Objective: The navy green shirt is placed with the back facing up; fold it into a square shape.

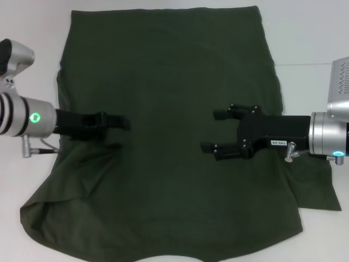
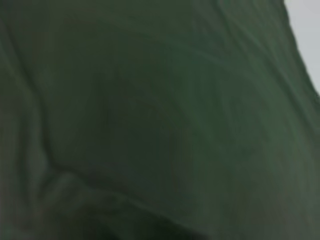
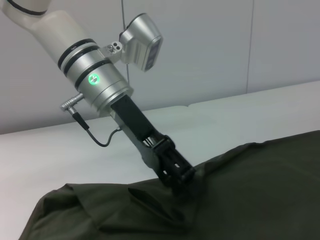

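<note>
The folded-in sleeve is puckered, with its lower edge slanting under the robot's left gripper, so the left gripper should move back and smooth the sleeve's doubled end out flat.
The navy green shirt lies flat with its plain back up and covers most of the white table. Its right sleeve sticks out, while the left side is folded inward near the front. My left gripper reaches in over the left part of the shirt. In the right wrist view the left gripper has its tips down in a pucker of cloth, shut on a fold. My right gripper hovers open over the right half, holding nothing. The left wrist view shows wrinkled shirt cloth and a bit of the white table.
The white table shows as narrow strips on the left, the right and at the far edge. A pale wall stands behind the table in the right wrist view. No other objects are in view.
</note>
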`<control>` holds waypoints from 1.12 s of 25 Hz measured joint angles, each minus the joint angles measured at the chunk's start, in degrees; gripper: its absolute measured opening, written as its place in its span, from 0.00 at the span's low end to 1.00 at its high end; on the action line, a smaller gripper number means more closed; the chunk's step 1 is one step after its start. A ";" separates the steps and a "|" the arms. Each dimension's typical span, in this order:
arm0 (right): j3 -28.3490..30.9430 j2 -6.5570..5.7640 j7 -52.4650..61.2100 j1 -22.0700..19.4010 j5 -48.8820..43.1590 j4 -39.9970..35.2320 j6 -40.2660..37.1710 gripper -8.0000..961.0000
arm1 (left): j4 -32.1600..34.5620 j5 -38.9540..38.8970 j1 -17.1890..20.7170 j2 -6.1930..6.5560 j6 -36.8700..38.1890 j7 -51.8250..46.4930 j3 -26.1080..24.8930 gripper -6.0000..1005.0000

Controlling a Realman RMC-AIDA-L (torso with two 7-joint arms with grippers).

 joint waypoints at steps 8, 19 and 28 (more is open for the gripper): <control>0.00 0.13 0.21 -0.11 0.00 -0.25 0.00 0.98 | -0.02 -2.39 -2.26 -1.55 -1.25 1.33 0.25 0.93; 0.00 0.06 0.18 -0.14 0.00 -0.36 0.00 0.98 | 4.35 -5.75 2.64 0.37 6.31 2.93 0.02 0.93; 0.00 -0.03 0.14 0.02 0.00 -0.36 0.01 0.98 | 8.21 -5.31 7.60 2.27 11.04 7.36 0.32 0.93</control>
